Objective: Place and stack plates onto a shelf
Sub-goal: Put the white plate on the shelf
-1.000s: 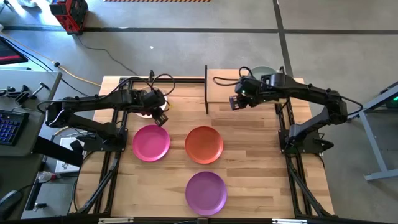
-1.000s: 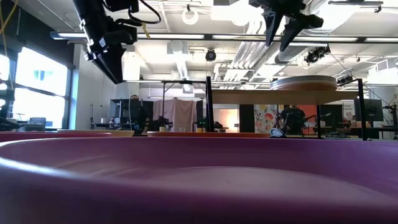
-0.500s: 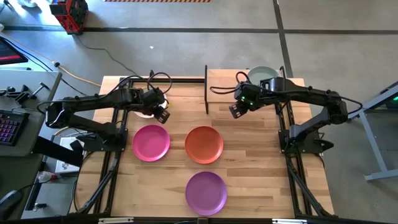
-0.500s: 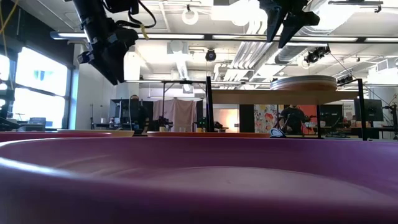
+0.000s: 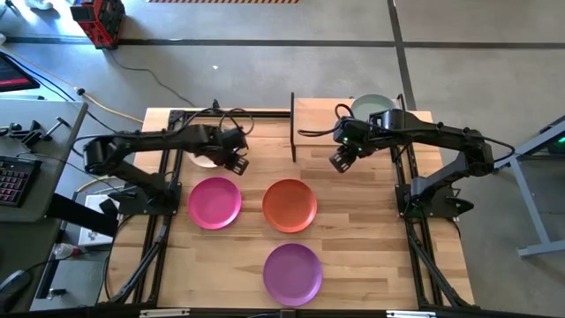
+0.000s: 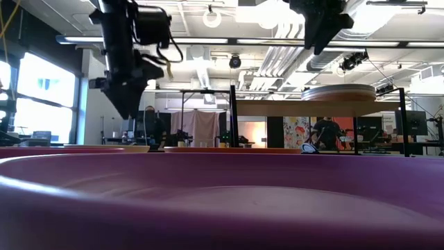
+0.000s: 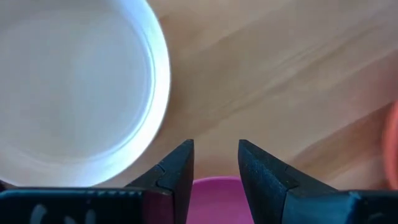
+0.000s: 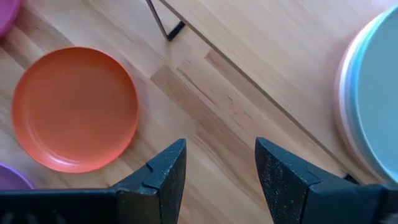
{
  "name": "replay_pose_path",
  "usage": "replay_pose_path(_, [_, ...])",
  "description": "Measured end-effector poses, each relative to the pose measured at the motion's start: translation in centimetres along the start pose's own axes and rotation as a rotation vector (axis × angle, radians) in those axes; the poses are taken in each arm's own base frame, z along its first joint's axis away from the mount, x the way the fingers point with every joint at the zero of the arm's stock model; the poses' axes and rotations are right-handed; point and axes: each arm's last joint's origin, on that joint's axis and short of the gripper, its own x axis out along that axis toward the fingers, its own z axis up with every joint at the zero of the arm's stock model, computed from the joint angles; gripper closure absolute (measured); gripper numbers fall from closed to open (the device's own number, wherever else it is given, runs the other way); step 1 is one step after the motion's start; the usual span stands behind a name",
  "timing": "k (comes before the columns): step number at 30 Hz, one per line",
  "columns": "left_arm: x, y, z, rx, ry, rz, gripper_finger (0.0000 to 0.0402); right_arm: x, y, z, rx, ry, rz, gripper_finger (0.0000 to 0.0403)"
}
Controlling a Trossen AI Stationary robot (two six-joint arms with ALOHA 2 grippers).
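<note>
The robot's left gripper should keep moving down toward the cream plate's rim [image 7: 161, 81] until its fingers are on both sides of that rim, as clear wood [image 7: 188, 119] lies between the rim and the magenta plate.
Three plates lie flat on the slatted table: magenta [image 5: 214, 202], orange [image 5: 290, 205] and purple [image 5: 292, 272]. A cream plate [image 7: 74, 87] lies at the far left, partly under my left arm. The shelf [image 5: 322, 124] stands at the far middle on black posts and bears a stack topped by a grey-green plate [image 5: 371, 106]. My left gripper [image 5: 237, 162] hangs open, pointing down, between the cream plate and the magenta plate's far rim [image 7: 214, 186]. My right gripper [image 5: 340, 162] is open, high above the table, just off the shelf's near edge.
Bare wood lies between the cream, magenta and orange plates and to the right of the orange plate. A black shelf post [image 8: 158, 18] stands near the orange plate's far side. In the low view the purple plate [image 6: 222, 201] fills the foreground. Black frame rails run along both table sides.
My left gripper has sunk toward the table and gone a little toward the right edge, past the cream plate, rolling about its own axis; it stays open. My right gripper has rolled about its axis while moving a little toward the front, away from the shelf, still open. No plate has moved.
</note>
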Motion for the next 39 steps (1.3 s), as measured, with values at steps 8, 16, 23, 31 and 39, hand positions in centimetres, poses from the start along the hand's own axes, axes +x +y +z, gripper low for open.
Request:
replay_pose_path(8, [2.4, 0.2, 0.8, 0.032, 0.033, 0.114, 0.0286, -0.1, 0.1, -0.3, 0.063, 0.009, -0.010, 0.0234])
replay_pose_path(16, [4.8, 0.5, 1.4, 0.097, 0.107, 0.177, 0.0286, -0.3, 1.0, -0.9, 0.081, 0.010, 0.008, 0.0234])
replay_pose_path(23, [7.0, 0.6, 1.5, 0.112, 0.163, 0.245, 0.0286, -0.6, 1.7, -1.5, 0.112, 0.012, 0.021, 0.0234])
replay_pose_path(31, [8.8, 0.5, 1.5, 0.170, 0.197, 0.310, 0.0286, -0.7, 2.3, -1.9, 0.141, 0.012, 0.031, 0.0234])
replay_pose_path(39, [8.9, 0.3, 1.4, 0.270, 0.207, 0.300, 0.0330, -0.8, 2.4, -2.1, 0.166, -0.007, 0.020, 0.0234])
